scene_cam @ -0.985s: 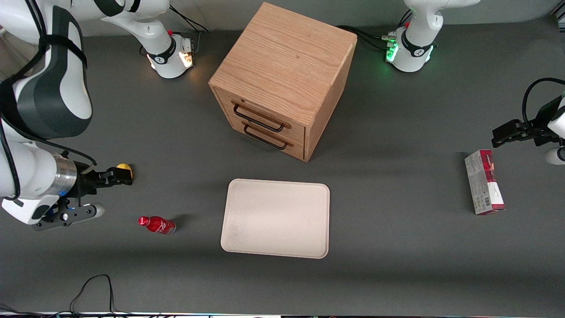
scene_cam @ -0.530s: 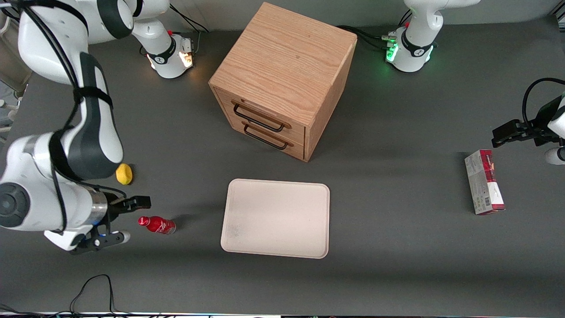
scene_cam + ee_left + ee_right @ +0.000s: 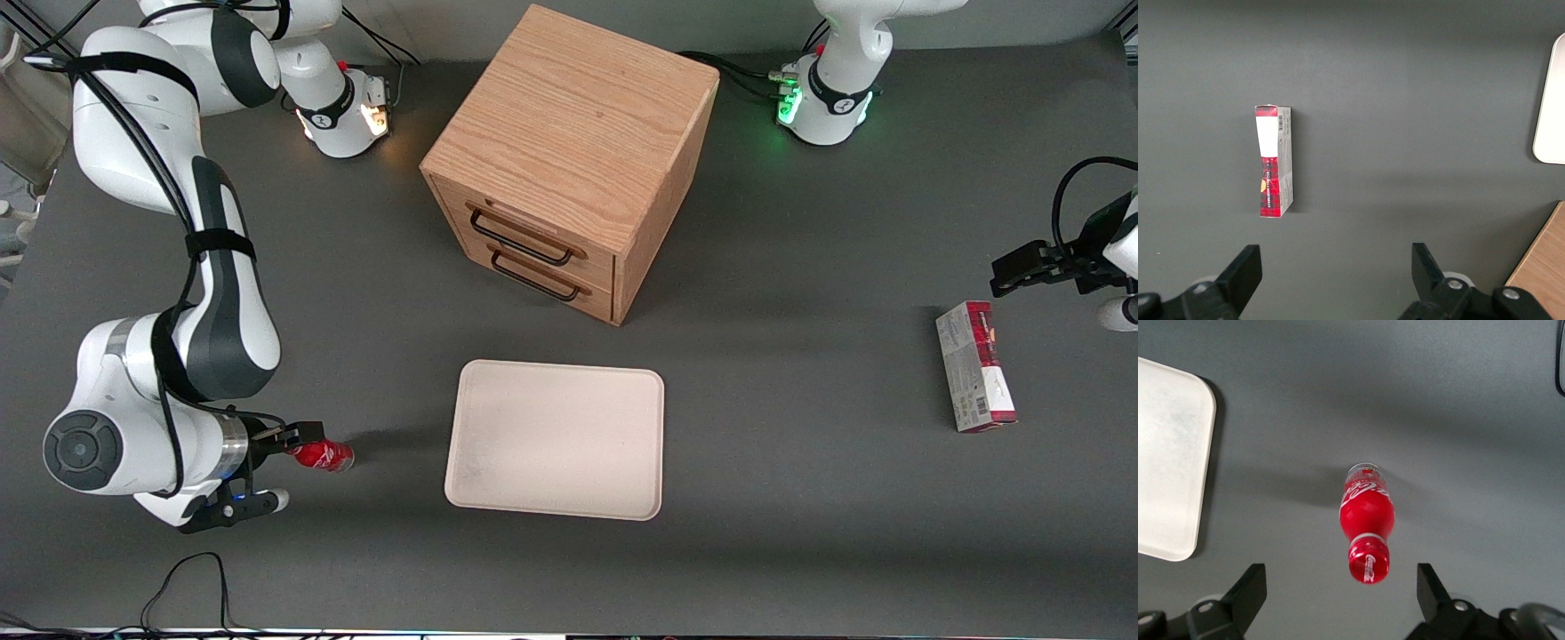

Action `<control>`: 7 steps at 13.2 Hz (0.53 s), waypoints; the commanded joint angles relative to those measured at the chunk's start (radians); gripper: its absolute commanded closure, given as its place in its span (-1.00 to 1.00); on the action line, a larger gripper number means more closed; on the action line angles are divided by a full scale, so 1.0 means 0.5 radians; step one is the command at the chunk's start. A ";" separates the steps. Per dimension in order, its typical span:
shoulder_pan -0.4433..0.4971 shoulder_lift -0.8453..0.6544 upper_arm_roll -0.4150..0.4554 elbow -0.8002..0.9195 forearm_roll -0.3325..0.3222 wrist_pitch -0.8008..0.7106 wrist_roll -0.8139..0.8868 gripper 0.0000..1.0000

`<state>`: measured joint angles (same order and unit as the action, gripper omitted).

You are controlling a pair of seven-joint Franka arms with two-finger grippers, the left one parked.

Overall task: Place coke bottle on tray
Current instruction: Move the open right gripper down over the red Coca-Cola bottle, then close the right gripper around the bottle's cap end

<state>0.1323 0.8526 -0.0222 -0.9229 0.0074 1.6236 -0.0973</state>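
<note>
Shadows fan out [image 3: 1305,485] from the base of the coke bottle [image 3: 323,455], so I expect the coke bottle to stay standing when I lift it by the red cap.
The coke bottle [image 3: 327,456], small, red and glossy with white lettering, stands upright on the grey table, apart from the tray and toward the working arm's end. The right wrist view shows it [image 3: 1367,517] with its red cap pointing at the camera. My right gripper [image 3: 284,467] is open and empty at the bottle's cap end; in the wrist view [image 3: 1340,593] the cap sits between the two spread fingers, closer to one of them. The cream tray [image 3: 556,438] lies flat and bare in front of the cabinet; one corner of it shows in the wrist view [image 3: 1168,453].
A wooden drawer cabinet [image 3: 569,160] with two shut drawers stands farther from the front camera than the tray. A red-and-grey carton [image 3: 975,378] lies toward the parked arm's end, also in the left wrist view [image 3: 1275,160]. A black cable [image 3: 191,578] loops near the table's front edge.
My right arm has swung nearer the front camera and toward the bottle, bringing the open gripper to the cap end. The arm now covers the yellow lemon. The bottle has not moved.
</note>
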 commanded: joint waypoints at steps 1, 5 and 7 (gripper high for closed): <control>-0.031 0.028 -0.008 0.033 0.007 -0.010 -0.023 -0.99; -0.065 0.013 -0.008 -0.038 0.013 -0.020 -0.094 -0.98; -0.062 0.013 -0.008 -0.053 0.019 -0.001 -0.088 -0.98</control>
<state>0.0969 0.8671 -0.0229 -0.9322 0.0074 1.6189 -0.1204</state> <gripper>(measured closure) 0.009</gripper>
